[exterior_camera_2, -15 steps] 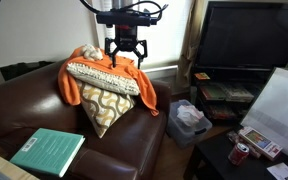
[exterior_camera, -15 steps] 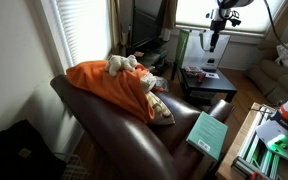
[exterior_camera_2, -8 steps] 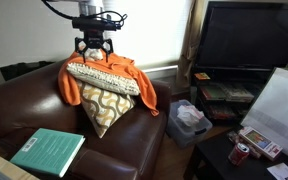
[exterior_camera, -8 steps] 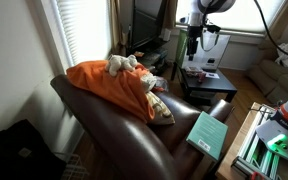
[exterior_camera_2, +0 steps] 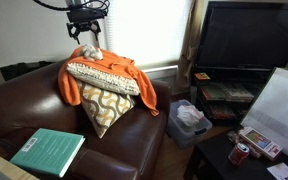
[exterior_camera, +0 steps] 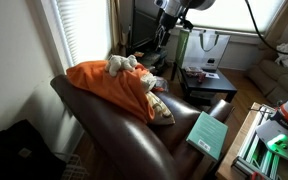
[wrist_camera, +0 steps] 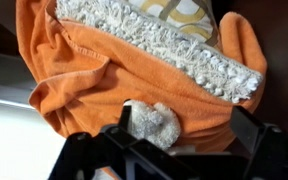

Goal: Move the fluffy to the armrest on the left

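Note:
I should go on lowering my gripper until its open fingers are on both sides of the fluffy's body point(wrist_camera: 154, 124). The fluffy lies free on top of the orange blanket, lined up with the fingers.
The fluffy point(exterior_camera: 122, 65), a small cream plush, lies on top of the orange blanket point(exterior_camera: 109, 85) that covers the far side of the brown leather armchair. In the wrist view the fluffy point(wrist_camera: 152, 125) sits just inside my left finger, on the blanket point(wrist_camera: 104, 70). My gripper point(wrist_camera: 187, 132) is open and empty, still high above the toy and off to its side. It hangs over the blanket in exterior view 2, and above and to the right of it in exterior view 1 point(exterior_camera: 162, 40) point(exterior_camera_2: 85, 42). The fluffy is visible on the blanket in both exterior views. The bare glossy armrest point(exterior_camera_2: 99, 160) point(exterior_camera: 169, 145) is on the near side.
A teal book point(exterior_camera_2: 46, 150) point(exterior_camera: 208, 135) lies on the bare armrest. A patterned cushion point(exterior_camera_2: 106, 100) leans in the seat under a fringed cushion point(wrist_camera: 174, 45). A window is behind the chair, a TV stand point(exterior_camera_2: 249, 60) and cluttered low tables beside it.
My arm has swung left, toward the fluffy. The gripper is now nearing the blanket and the fluffy. The toy has not moved.

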Action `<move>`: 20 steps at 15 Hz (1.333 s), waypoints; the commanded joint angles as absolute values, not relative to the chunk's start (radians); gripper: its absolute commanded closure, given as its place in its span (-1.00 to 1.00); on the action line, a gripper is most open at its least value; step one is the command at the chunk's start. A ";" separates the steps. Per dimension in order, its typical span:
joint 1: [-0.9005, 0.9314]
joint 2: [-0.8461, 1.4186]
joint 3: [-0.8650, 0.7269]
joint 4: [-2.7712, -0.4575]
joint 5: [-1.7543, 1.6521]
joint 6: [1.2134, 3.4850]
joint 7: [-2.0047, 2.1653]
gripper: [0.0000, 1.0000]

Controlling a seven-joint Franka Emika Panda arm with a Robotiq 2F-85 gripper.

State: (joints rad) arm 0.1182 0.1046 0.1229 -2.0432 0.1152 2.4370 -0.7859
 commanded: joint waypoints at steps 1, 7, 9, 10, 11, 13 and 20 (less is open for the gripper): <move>0.105 0.139 0.141 -2.004 0.131 2.432 -0.806 -1.00; 0.101 0.221 0.150 -1.963 0.159 2.472 -0.781 -1.00; 0.111 0.280 0.170 -1.927 0.168 2.513 -0.764 -1.00; 0.117 0.306 0.179 -1.910 0.157 2.533 -0.751 -1.00; 0.116 0.338 0.202 -1.888 0.175 2.547 -0.759 -1.00; 0.128 0.388 0.226 -1.851 0.142 2.612 -0.730 -1.00; 0.178 0.547 0.203 -1.671 -0.045 2.677 -0.526 -1.00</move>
State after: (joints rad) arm 0.1597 0.4675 0.2230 -1.7643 0.0202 2.7192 -0.6066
